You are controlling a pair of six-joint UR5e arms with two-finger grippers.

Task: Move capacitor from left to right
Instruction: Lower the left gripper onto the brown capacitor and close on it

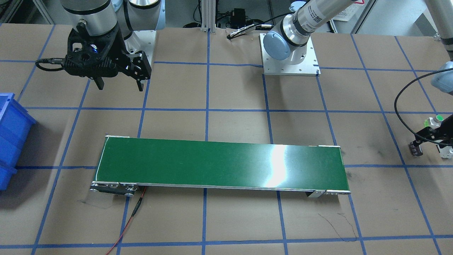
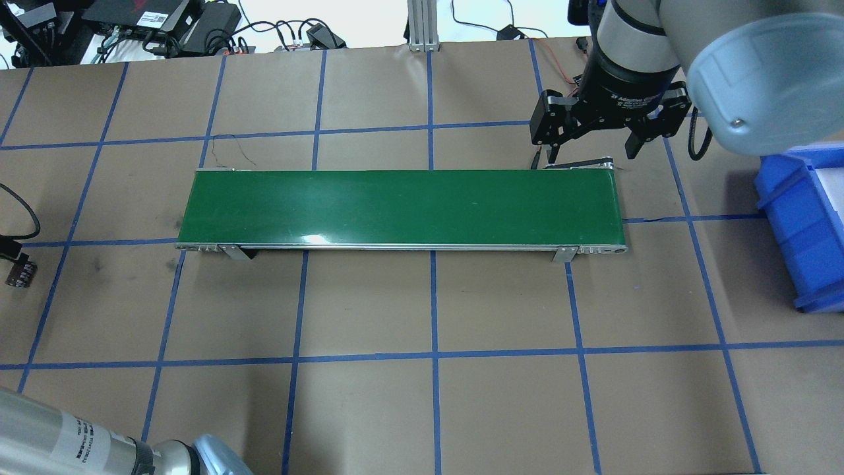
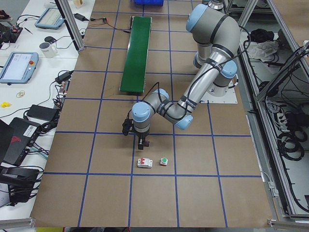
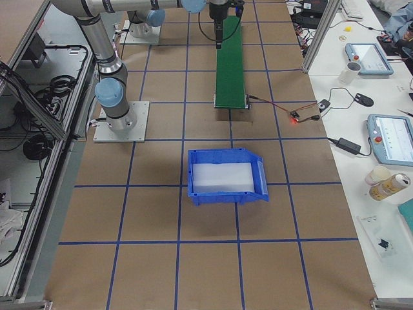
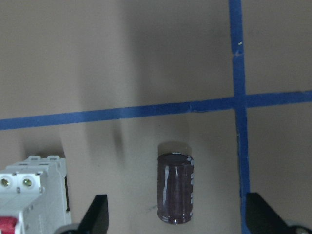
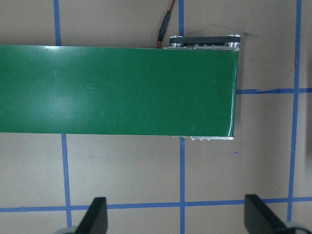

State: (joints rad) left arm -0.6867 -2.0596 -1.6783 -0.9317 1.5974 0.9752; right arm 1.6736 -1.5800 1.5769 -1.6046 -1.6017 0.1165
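Note:
The capacitor [image 1: 416, 149] will ride along toward my right gripper when I lay it on the green conveyor belt, because a red wire [image 1: 125, 231] runs from that belt.
The capacitor [image 5: 176, 187], a small dark brown cylinder, lies on its side on the brown paper in the left wrist view. My left gripper [image 5: 178, 214] is open and hovers over it, one fingertip on each side, not touching it. In the exterior left view the left gripper [image 3: 143, 143] hangs low over the table near the two white parts. My right gripper [image 1: 120, 85] is open and empty, above the table behind the far end of the green conveyor belt [image 1: 219, 164]. It also shows in the overhead view [image 2: 593, 153].
A white-grey blocky part [image 5: 31, 195] lies just left of the capacitor. A white part with a green round cap [image 3: 164, 161] lies close by. A blue bin [image 2: 804, 224] stands beyond the belt's right end. A red wire [image 1: 134, 212] runs from the belt.

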